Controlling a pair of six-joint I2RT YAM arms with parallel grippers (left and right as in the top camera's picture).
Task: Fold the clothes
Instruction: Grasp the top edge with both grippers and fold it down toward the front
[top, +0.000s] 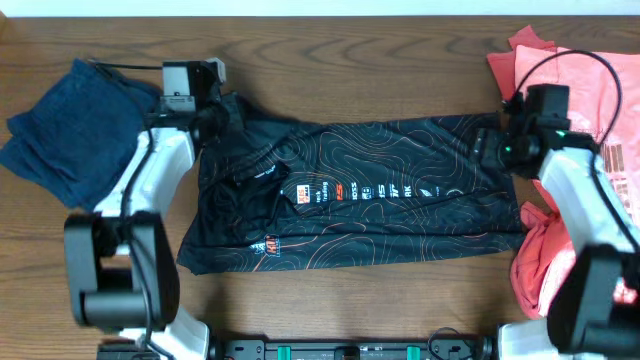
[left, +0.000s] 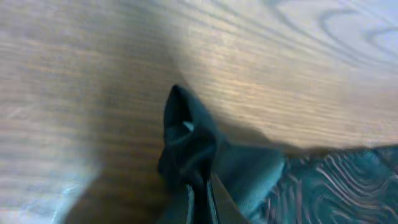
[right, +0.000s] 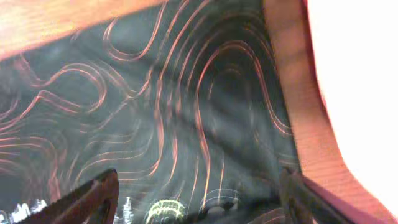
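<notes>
The black jersey's corner (left: 189, 137) will land plain and wrinkled when the robot folds it over, since the black jersey's raised flap (left: 252, 175) looks plain next to the contour lines.
The black jersey (top: 400, 220) with orange contour lines and a row of logos lies rumpled and partly folded across the middle of the table. My left gripper (top: 214, 124) is at its far left corner. In the left wrist view the jaws (left: 200, 198) are shut on a bunched fold of the dark fabric (left: 186, 143), which is drawn up from the wood. My right gripper (top: 489, 148) is at the jersey's far right edge. In the right wrist view its fingers (right: 196, 199) are spread wide open just above the jersey (right: 186, 93), holding nothing.
A dark navy garment (top: 65, 130) lies crumpled at the far left. Coral-pink T-shirts lie at the far right (top: 565, 65) and near right (top: 545, 265), close to the right arm. The wooden table (top: 350, 60) shows behind and in front of the jersey.
</notes>
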